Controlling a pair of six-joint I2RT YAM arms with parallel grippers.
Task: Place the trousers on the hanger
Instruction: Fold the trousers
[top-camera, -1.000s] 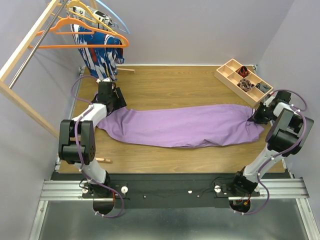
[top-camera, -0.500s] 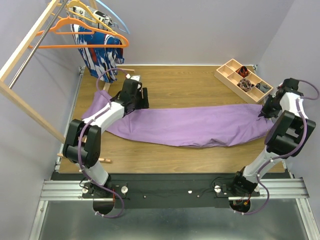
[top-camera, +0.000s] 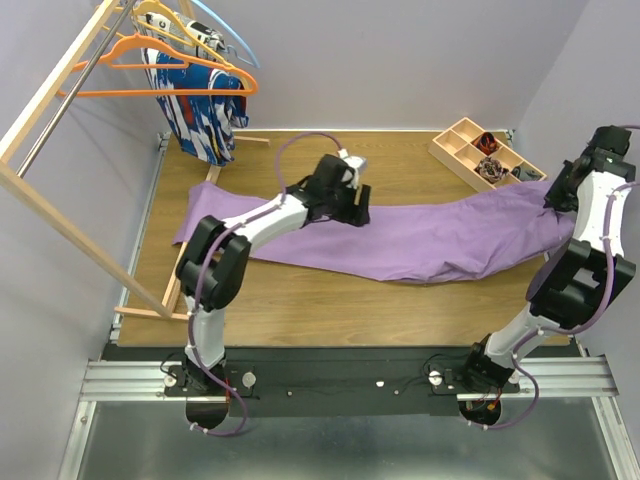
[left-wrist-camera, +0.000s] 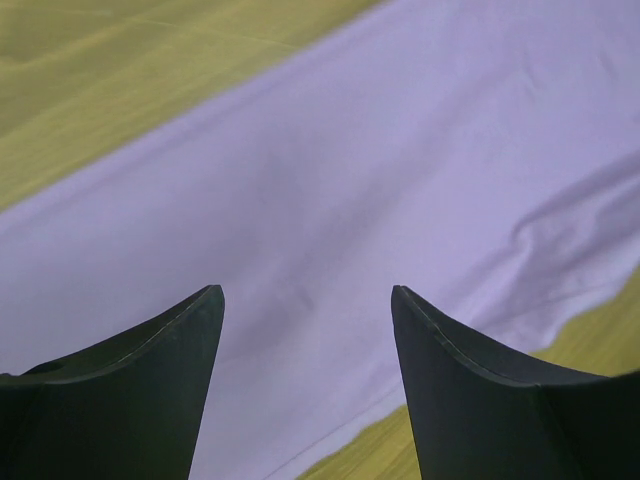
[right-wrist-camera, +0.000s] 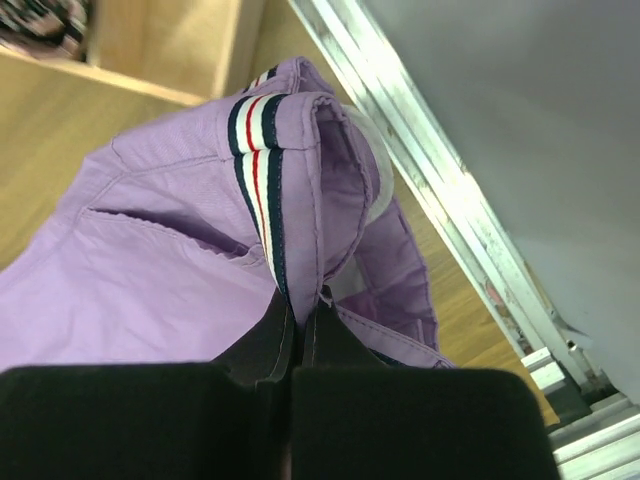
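Observation:
The robot's right gripper is pinching the striped waistband (right-wrist-camera: 259, 175) and the trousers lie flat ahead, so the robot should go on folding the waistband over until it lies on their middle (top-camera: 392, 238).
The lilac trousers (top-camera: 430, 240) lie stretched across the wooden table, legs to the left. Their right end hangs lifted off the table. My right gripper (top-camera: 556, 196) is shut on the striped waistband (right-wrist-camera: 262, 150), the fabric pinched between its black fingertips (right-wrist-camera: 300, 315). My left gripper (top-camera: 350, 207) hovers over the middle of the trousers (left-wrist-camera: 350, 180), open, with nothing between its fingers (left-wrist-camera: 305, 295). The bright orange hanger (top-camera: 150, 92) hangs on the rack at the far left, away from both grippers.
A blue, white and red patterned garment (top-camera: 195, 110) hangs on the rack, under a yellow-orange hanger (top-camera: 165, 20) and a light blue hanger (top-camera: 235, 40). The wooden rack frame (top-camera: 60, 215) slants along the left. A compartmented wooden tray (top-camera: 487, 160) sits at the back right.
My left gripper has travelled right from the leg ends to the middle of the trousers. My right gripper has risen and moved back with the waistband, pulling the cloth rightwards.

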